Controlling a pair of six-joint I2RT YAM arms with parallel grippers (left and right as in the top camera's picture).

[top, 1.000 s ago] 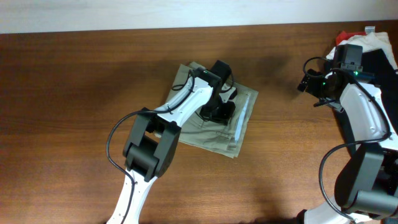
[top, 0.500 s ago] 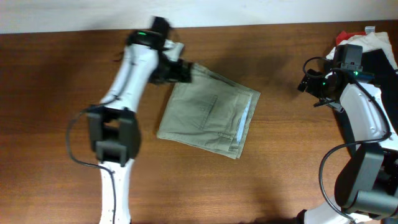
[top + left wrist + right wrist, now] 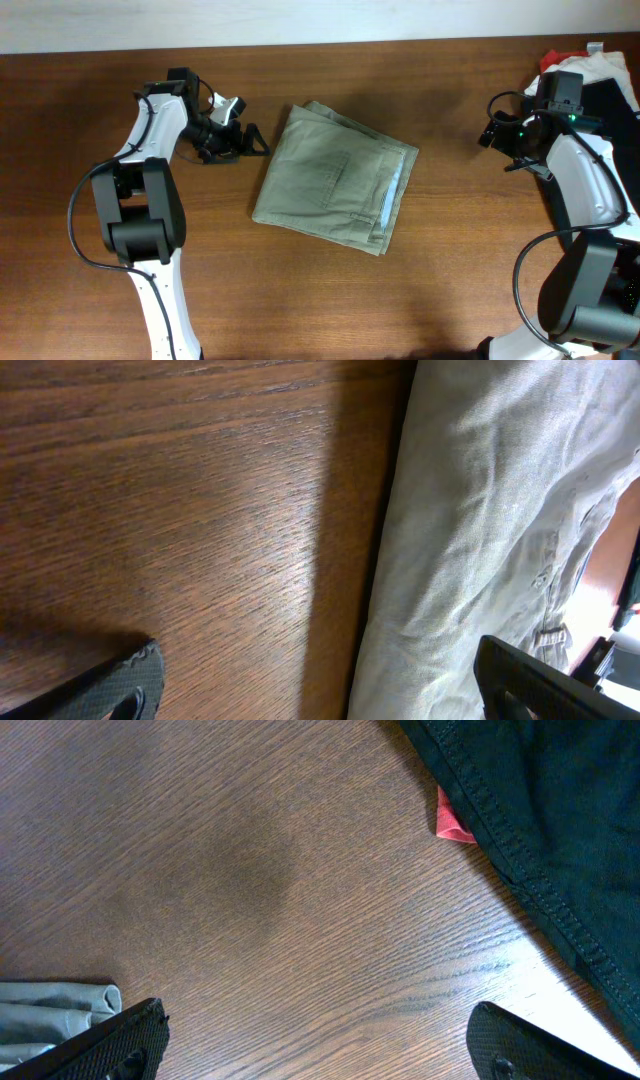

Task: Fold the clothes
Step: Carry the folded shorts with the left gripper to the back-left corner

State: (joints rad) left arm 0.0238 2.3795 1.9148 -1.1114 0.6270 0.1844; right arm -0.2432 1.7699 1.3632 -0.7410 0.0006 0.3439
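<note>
A smooth rounded fold (image 3: 412, 555) runs along the garment's edge, so the folded olive-green garment (image 3: 500, 510) should stay together as one bundle when I move it.
A folded olive-green garment (image 3: 335, 178) lies flat in the middle of the table. My left gripper (image 3: 260, 142) hovers just left of its upper left edge, open and empty. In the left wrist view the garment (image 3: 480, 510) fills the right side. One finger (image 3: 120, 685) is over bare wood and the other finger (image 3: 545, 680) is over the cloth. My right gripper (image 3: 492, 132) is open over bare wood at the far right, holding nothing. The right wrist view shows a corner of the olive garment (image 3: 50, 1010) at the lower left.
A heap of clothes (image 3: 590, 70), white, red and black, sits at the table's right rear corner. A black garment (image 3: 540, 810) with a red scrap (image 3: 452, 820) under it lies just to the right of the right gripper. The wooden table (image 3: 400, 300) stretches round the folded piece.
The left arm has lifted off the folded garment and swung back to the left, its gripper going from shut to open. The garment stays folded. The right arm has not moved.
</note>
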